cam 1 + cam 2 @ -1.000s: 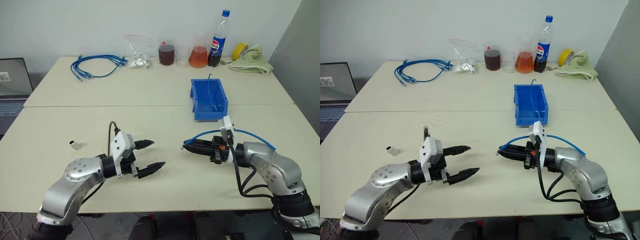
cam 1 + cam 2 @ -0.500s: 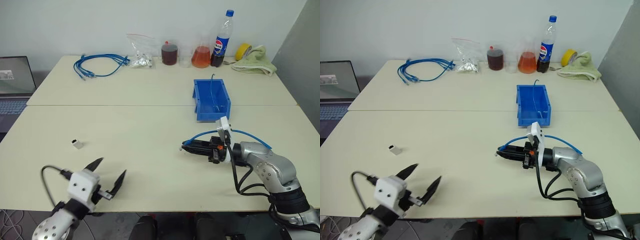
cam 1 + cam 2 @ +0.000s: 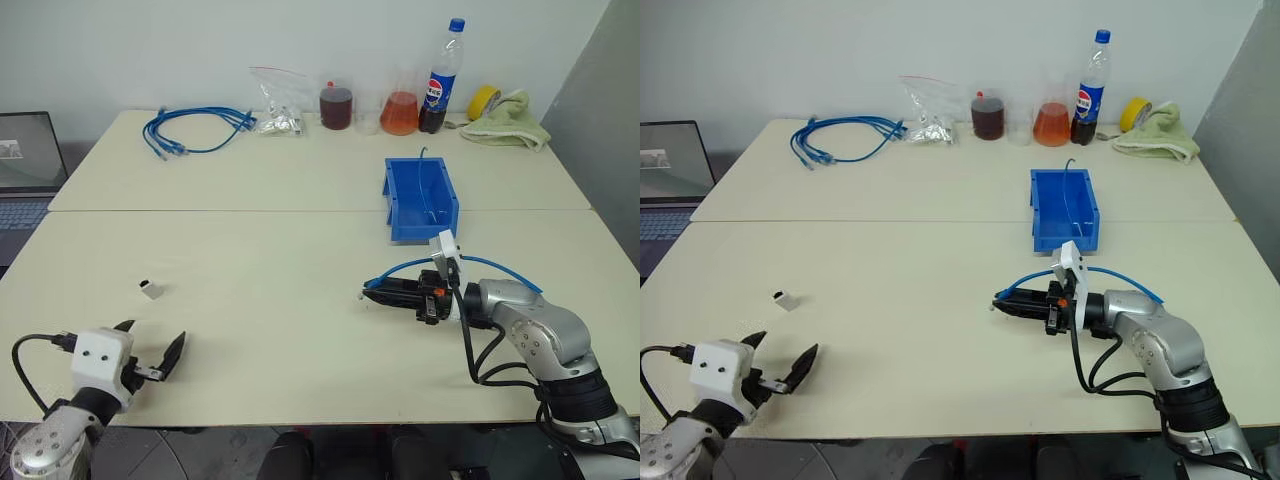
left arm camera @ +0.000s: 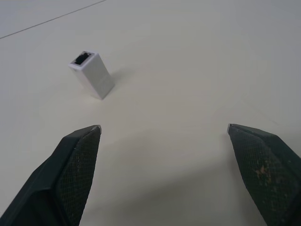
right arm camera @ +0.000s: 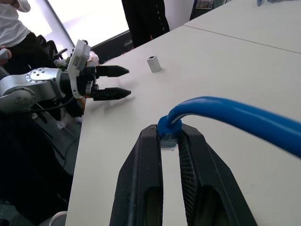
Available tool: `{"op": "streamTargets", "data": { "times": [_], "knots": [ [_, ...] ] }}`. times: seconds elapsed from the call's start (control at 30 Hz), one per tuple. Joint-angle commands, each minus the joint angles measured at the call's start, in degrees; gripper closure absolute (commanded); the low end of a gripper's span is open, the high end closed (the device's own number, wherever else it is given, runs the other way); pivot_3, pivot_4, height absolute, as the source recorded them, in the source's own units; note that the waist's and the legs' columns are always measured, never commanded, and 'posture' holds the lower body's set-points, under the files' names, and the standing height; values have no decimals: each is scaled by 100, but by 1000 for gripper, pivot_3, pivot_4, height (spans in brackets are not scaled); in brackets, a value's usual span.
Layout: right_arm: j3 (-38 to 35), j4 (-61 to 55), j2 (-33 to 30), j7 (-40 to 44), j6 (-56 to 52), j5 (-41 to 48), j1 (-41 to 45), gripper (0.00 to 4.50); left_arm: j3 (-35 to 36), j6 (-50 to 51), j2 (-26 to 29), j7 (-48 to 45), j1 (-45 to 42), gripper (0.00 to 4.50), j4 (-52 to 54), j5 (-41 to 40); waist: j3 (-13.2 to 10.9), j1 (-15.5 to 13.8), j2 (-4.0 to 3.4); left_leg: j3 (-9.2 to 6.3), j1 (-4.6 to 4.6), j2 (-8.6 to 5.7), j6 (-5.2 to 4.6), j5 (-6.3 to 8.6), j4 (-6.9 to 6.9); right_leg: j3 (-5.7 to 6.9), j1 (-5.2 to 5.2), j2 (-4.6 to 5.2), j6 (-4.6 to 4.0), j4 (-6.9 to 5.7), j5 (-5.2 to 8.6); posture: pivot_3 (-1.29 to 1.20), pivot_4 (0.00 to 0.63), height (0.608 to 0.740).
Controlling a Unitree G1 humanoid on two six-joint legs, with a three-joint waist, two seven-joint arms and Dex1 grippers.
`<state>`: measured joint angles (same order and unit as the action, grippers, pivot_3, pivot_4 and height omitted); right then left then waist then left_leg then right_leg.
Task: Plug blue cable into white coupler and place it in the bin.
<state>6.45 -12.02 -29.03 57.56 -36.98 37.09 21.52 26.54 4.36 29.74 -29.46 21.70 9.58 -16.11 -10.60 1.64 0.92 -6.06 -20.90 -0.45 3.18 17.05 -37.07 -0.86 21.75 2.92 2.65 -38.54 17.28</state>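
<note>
The white coupler's socket (image 3: 144, 283) faces up with its sides free for the open fingers, so the robot's left gripper should keep moving forward and close on those sides (image 3: 153, 291).
The thin blue cable (image 3: 500, 267) arcs over my right forearm, its plug end pinched in my right gripper (image 3: 373, 291), which is shut on it and points left just above the table. The clear plug (image 5: 168, 139) sits between the fingertips. The white coupler (image 3: 150, 289) lies alone on the table at the near left, its socket (image 4: 82, 58) facing up. My left gripper (image 3: 152, 336) hovers open near the table's front edge, a short way behind the coupler and aimed at it. The blue bin (image 3: 420, 229) stands beyond my right gripper.
A coiled bundle of blue cables (image 3: 195, 130), a clear bag (image 3: 275, 105), jars (image 3: 336, 106), a flask (image 3: 398, 113), a cola bottle (image 3: 438, 78), yellow tape (image 3: 480, 100) and a green towel (image 3: 508, 122) line the far edge. A laptop (image 3: 25, 165) sits far left. People (image 5: 141, 19) stand past the table.
My left arm has swung left and back to the near edge, still open, and now points forward at the coupler. The right gripper has stayed put with the cable.
</note>
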Motion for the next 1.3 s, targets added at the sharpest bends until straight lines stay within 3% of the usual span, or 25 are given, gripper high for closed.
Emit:
{"op": "streamTargets", "data": {
  "times": [0.03,0.43,1.13,1.3],
  "knots": [
    [-9,-79,-37,112,43,-2,140,4303,290,-16,178,-267,-135,0,-368,-287,0,11,0,0,0,1,0,0,1,0,1,0,0,0,0,0,150,740],
    [47,-76,-37,116,29,1,190,4303,332,123,392,-175,-1086,0,-1406,-366,1,6,3,-2,0,4,1,-1,0,0,3,11,0,-5,0,0,150,740],
    [126,-48,36,94,49,-43,278,4303,-442,-121,1221,-1233,-2983,0,-3620,0,3,12,5,4,-2,1,5,-3,-1,-1,28,14,-1,-31,-1,0,150,740],
    [103,-74,31,76,42,-48,259,4303,-519,-25,1176,-1397,-2994,891,-3609,-15,3,14,4,3,-2,2,6,-4,-1,-1,29,15,-1,-33,-1,0,150,740]
  ]
}}
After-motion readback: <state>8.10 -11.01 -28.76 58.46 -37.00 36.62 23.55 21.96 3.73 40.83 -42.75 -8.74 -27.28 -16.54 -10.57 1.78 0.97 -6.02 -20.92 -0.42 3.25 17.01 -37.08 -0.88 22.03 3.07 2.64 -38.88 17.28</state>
